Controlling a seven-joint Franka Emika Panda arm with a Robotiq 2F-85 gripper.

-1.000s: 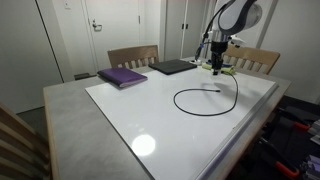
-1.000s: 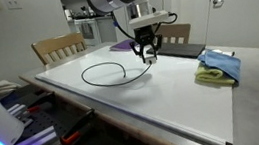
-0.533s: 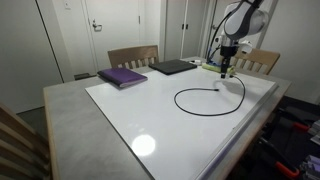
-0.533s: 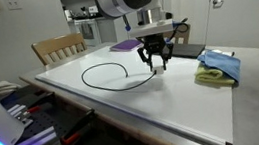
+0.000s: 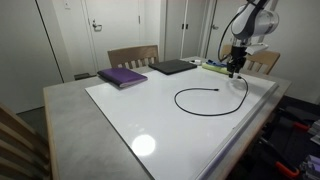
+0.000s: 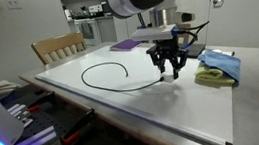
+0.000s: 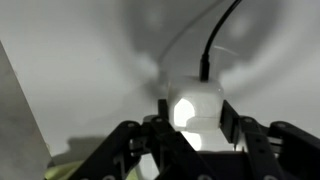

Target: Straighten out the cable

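The black cable trails behind the white plug block (image 7: 195, 101) with open tabletop ahead (image 6: 178, 98). My gripper keeps pulling the block away from the cable's loop until it lies flat.
A black cable (image 5: 177, 103) lies in a loop on the white tabletop (image 5: 150, 120); it also shows in an exterior view (image 6: 84, 78). One free end lies inside the loop (image 5: 217, 90). My gripper (image 5: 236, 71) is at the cable's other end, low over the table, also seen in an exterior view (image 6: 170, 73). In the wrist view the gripper (image 7: 195, 130) is shut on a white plug block (image 7: 195, 105), with the black cable (image 7: 215, 40) running away from it.
A purple book (image 5: 122, 76) and a dark flat laptop (image 5: 173, 66) lie at the table's far side. Blue and green cloths (image 6: 219, 66) lie beside the gripper. Wooden chairs (image 5: 132, 56) stand around the table.
My gripper has moved sideways toward the cloths with the cable end in it, pulling that side of the loop outward. The rest of the loop has hardly shifted.
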